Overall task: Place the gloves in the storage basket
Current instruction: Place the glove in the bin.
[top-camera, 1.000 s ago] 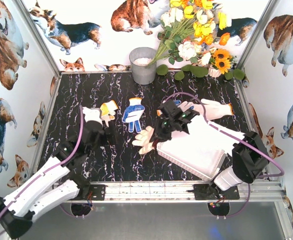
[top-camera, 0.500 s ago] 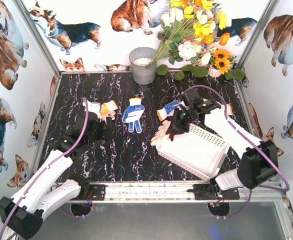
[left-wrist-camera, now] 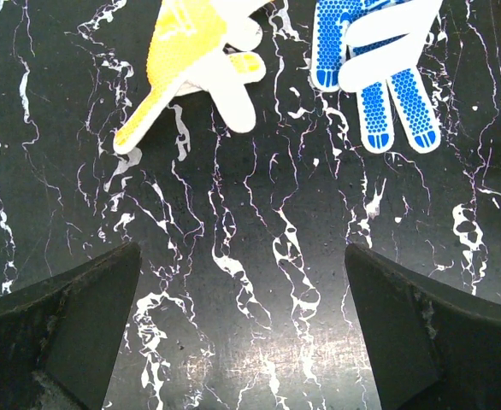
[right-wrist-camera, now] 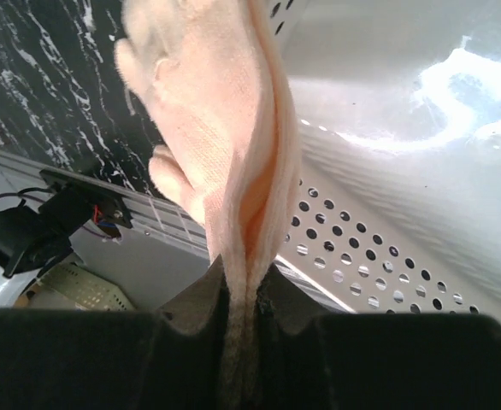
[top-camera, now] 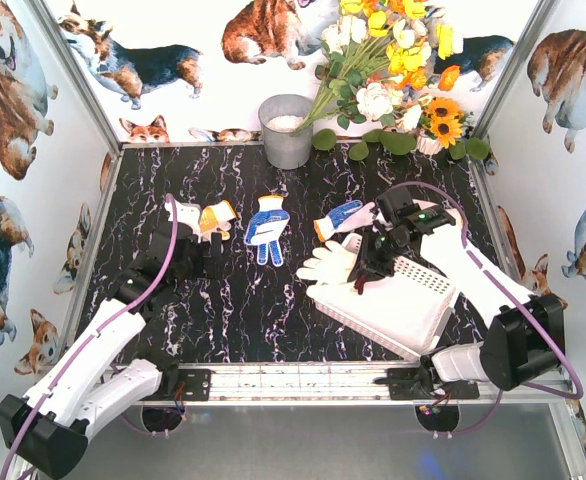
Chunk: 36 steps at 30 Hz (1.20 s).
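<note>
I should keep pulling the cuff over the basket's bottom (top-camera: 401,314) with my right gripper until the white glove's fingers (top-camera: 320,267), still hanging over the storage basket's rim, lie inside.
My right gripper (top-camera: 366,268) is shut on a plain white glove (top-camera: 327,264), which hangs over the left rim of the white perforated storage basket (top-camera: 403,310). In the right wrist view the glove (right-wrist-camera: 225,128) is pinched between the jaws of the gripper (right-wrist-camera: 244,286), beside the basket wall (right-wrist-camera: 387,256). A blue-dotted glove (top-camera: 266,226), a yellow-palmed glove (top-camera: 214,215) and another blue glove (top-camera: 339,217) lie on the black marble table. My left gripper (top-camera: 199,256) stands open just short of the yellow glove (left-wrist-camera: 186,73); the blue-dotted glove (left-wrist-camera: 379,81) lies to its right, and nothing sits inside the gripper (left-wrist-camera: 242,282).
A grey metal bucket (top-camera: 286,130) and a bunch of flowers (top-camera: 393,70) stand at the back. Printed walls close in both sides. An aluminium rail (top-camera: 303,380) runs along the near edge.
The right gripper has carried the white glove right and back, up to the basket's left rim. The left arm has edged forward towards the yellow glove.
</note>
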Tool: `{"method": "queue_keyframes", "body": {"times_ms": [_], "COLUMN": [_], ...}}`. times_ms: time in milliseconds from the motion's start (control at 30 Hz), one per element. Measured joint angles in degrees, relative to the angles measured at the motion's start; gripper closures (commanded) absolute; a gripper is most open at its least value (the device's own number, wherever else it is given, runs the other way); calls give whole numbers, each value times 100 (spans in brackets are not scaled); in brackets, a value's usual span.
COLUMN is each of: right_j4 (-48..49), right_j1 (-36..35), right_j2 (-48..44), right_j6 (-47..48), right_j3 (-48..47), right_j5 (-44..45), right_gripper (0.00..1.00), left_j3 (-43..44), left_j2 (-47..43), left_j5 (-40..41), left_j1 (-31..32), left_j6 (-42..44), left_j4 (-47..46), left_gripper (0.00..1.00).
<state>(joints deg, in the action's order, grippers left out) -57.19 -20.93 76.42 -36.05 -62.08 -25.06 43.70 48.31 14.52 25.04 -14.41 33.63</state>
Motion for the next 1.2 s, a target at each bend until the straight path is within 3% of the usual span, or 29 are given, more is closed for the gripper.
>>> {"method": "queue_keyframes", "body": {"times_ms": [1200], "right_j4": [-190], "right_j1": [114], "right_j2": [1123], "right_j6": [297], "right_j3": [481], "right_j5": [1624], "right_gripper": [100], "left_j3": [0], "left_j2": [-205], "left_j5": [70], "left_j1": [-4], "left_j6": [57], "left_j4": [2], "left_gripper": [0]}}
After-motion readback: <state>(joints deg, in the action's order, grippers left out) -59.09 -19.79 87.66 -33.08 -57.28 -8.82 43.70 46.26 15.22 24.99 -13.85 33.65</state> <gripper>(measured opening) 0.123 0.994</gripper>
